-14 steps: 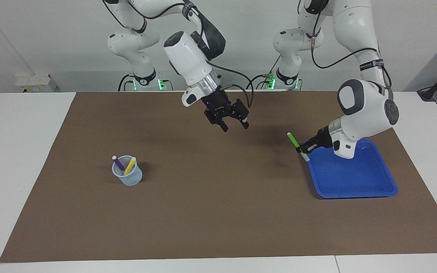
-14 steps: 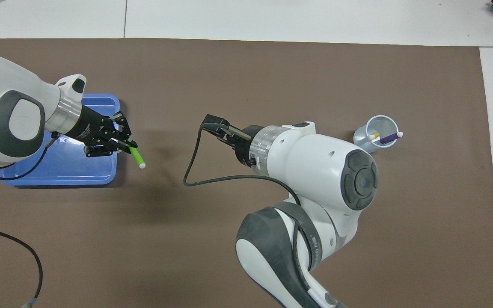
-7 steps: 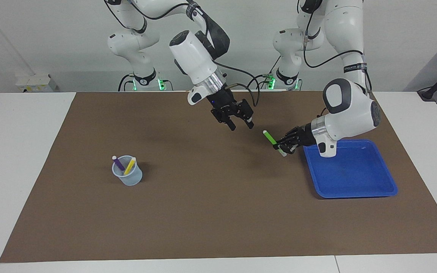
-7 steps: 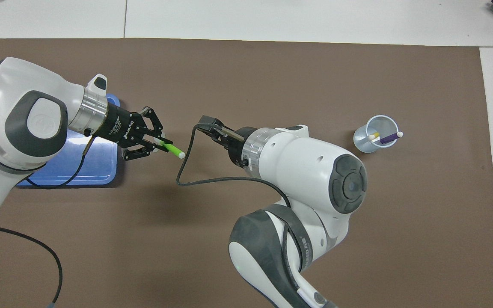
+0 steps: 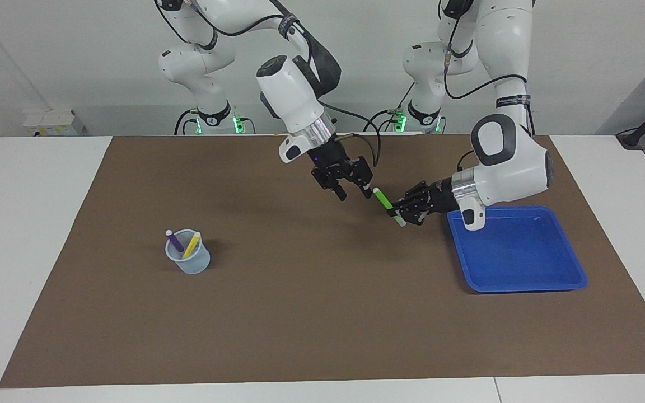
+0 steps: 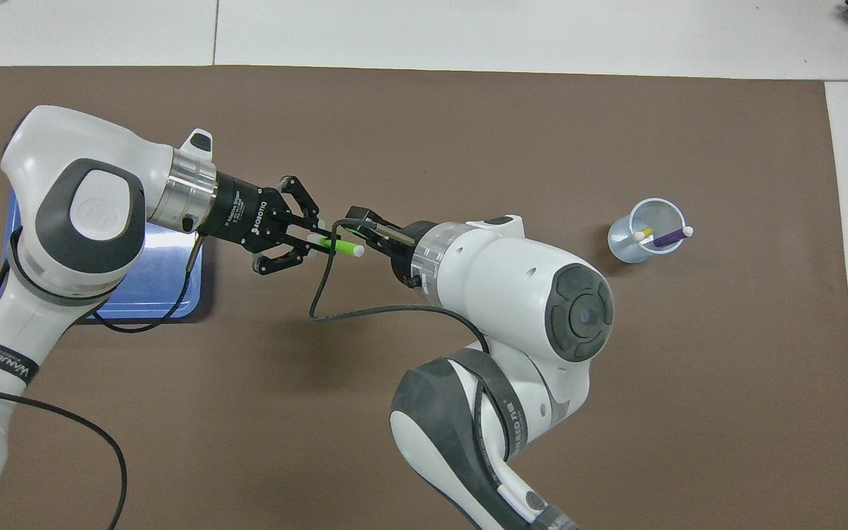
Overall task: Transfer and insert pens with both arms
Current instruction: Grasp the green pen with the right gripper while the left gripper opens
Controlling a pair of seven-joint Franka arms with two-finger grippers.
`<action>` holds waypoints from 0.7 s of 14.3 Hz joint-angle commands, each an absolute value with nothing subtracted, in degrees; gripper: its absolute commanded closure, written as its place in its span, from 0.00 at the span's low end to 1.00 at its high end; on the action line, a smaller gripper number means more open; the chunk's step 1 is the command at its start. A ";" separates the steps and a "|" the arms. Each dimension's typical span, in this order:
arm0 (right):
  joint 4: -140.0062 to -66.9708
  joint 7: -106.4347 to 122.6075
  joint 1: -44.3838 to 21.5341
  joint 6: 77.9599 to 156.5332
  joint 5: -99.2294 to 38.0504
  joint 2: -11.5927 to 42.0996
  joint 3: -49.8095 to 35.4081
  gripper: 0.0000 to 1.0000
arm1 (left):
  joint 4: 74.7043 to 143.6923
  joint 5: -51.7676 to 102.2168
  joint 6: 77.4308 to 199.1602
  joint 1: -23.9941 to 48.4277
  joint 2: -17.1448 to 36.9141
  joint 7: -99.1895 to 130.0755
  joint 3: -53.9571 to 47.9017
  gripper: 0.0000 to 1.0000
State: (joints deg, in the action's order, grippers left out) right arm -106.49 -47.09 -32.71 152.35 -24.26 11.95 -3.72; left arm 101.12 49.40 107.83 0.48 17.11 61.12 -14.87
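Observation:
The purple pen (image 6: pixel 671 237) leans on the wide cup's rim with room around it, so the green pen (image 6: pixel 341 246) will slip in and lean when I insert it.
Over the brown mat's middle, my left gripper (image 5: pixel 403 212) (image 6: pixel 312 241) is shut on the pale end of the green pen (image 5: pixel 384 204) (image 6: pixel 341 245), which it holds slanted in the air. The pen's free tip comes right up to one finger of my right gripper (image 5: pixel 354 194), which hangs open; I cannot tell if the tip is between its fingers. In the overhead view this gripper shows partly beyond my right arm's wrist, beside the pen's tip. Toward the right arm's end, the purple pen (image 5: pixel 174 242) (image 6: pixel 670 237) and the yellow pen (image 5: pixel 192 244) (image 6: pixel 643 235) stand in the pale-blue cup (image 5: pixel 189 262) (image 6: pixel 626 246).
A blue tray (image 5: pixel 518 252) (image 6: pixel 174 294) lies on the mat toward the left arm's end, partly under the left arm. A black cable (image 6: pixel 365 309) loops from my right wrist. A small white box (image 5: pixel 54 122) stands by the wall.
My left arm has carried the green pen from over the tray's edge toward the table's middle. My right gripper has sunk slightly, staying nearly in place, and its jaws have narrowed a little.

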 commanded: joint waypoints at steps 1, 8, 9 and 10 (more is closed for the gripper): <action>-106.61 -46.50 -32.96 153.90 -23.38 12.13 -3.69 0.31 | 102.39 51.76 112.05 3.94 16.00 67.13 -14.50 1.00; -106.79 -40.43 -32.70 153.11 -23.29 12.13 -3.69 0.46 | 102.39 53.70 112.68 4.48 15.73 68.55 -14.41 1.00; -106.79 -40.43 -32.70 153.19 -23.29 12.13 -3.69 0.49 | 102.48 53.70 112.50 4.48 15.65 68.55 -14.33 1.00; -106.79 -40.34 -32.70 153.19 -23.29 12.13 -3.69 0.56 | 102.48 53.70 112.41 4.48 15.64 68.55 -14.33 1.00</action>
State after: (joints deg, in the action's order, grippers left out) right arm -106.60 -41.64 -32.75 152.36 -23.69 12.01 -3.66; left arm 101.12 52.67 112.13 4.19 17.09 67.79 -14.78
